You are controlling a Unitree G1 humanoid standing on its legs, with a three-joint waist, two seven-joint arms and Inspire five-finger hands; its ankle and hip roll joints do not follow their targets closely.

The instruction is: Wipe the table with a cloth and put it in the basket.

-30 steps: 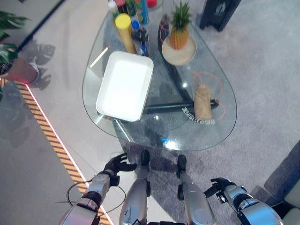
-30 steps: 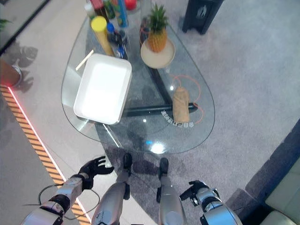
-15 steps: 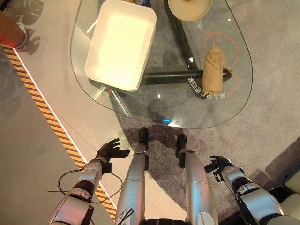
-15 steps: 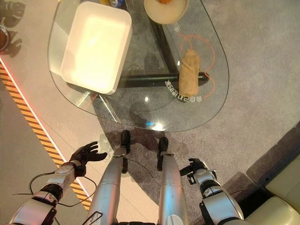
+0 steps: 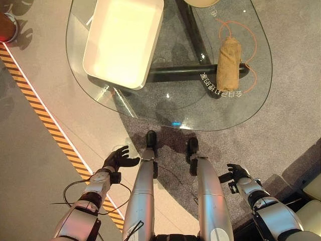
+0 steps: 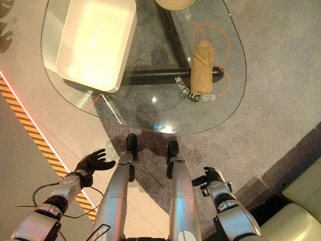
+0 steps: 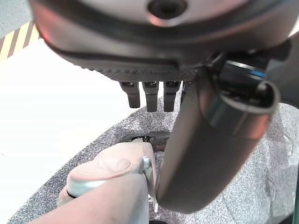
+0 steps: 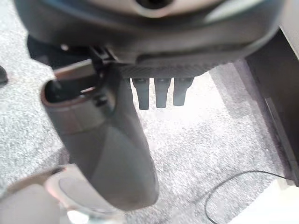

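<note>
The tan cloth [image 5: 229,64] is lying wound in a compact roll [image 5: 228,80]. I expect the cloth to stay rolled up and bend softly when I lift and carry it.
A rolled tan cloth [image 5: 228,63] lies on the right part of the glass table [image 5: 200,113], beside a loop of orange cord. A white rectangular basket [image 5: 123,42] stands on the table's left part and holds nothing. Both hands hang low, well short of the table's near edge. My left hand [image 5: 118,159] is open with its fingers [image 7: 149,95] spread over the pale floor. My right hand [image 5: 234,174] is open above the grey carpet, its fingers [image 8: 161,95] straight and holding nothing.
The rim of a round beige plate [image 5: 200,2] shows at the table's far side. An orange-and-black striped strip [image 5: 45,125] runs across the floor on the left. A pale cushioned seat [image 6: 296,221] stands at the lower right.
The camera has tilted down, so the table has slid up in the picture and the bottles and pineapple have left it. Both hands stay low and open.
</note>
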